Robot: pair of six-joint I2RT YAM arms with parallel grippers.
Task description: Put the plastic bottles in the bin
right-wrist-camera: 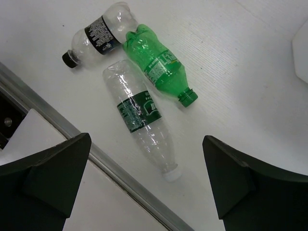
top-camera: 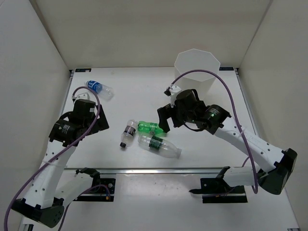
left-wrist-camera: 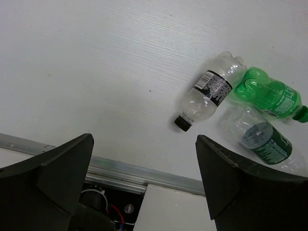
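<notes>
The clear bottle with the dark green label has its cap [top-camera: 179, 152] pointing between my open fingers. My right gripper should go down next until those fingers are on both sides of the bottle's shoulder [top-camera: 170, 149].
Three bottles lie together at mid-table: a green bottle [top-camera: 149, 127], a clear bottle with a dark green label [top-camera: 159, 145] and a small clear bottle with a dark label [top-camera: 128, 133]. A clear bottle with a blue label [top-camera: 99, 88] lies alone at the far left. The white many-sided bin [top-camera: 197, 72] stands at the back, right of centre. My right gripper [top-camera: 162, 120] is open and empty, hovering just right of the green bottle [right-wrist-camera: 156, 62]. My left gripper [top-camera: 100, 121] is open and empty, left of the small bottle [left-wrist-camera: 209, 91].
A metal rail [top-camera: 154, 171] runs along the table's near edge. White walls enclose the table on the left, back and right. The bin's edge [right-wrist-camera: 302, 48] shows at the right of the right wrist view.
</notes>
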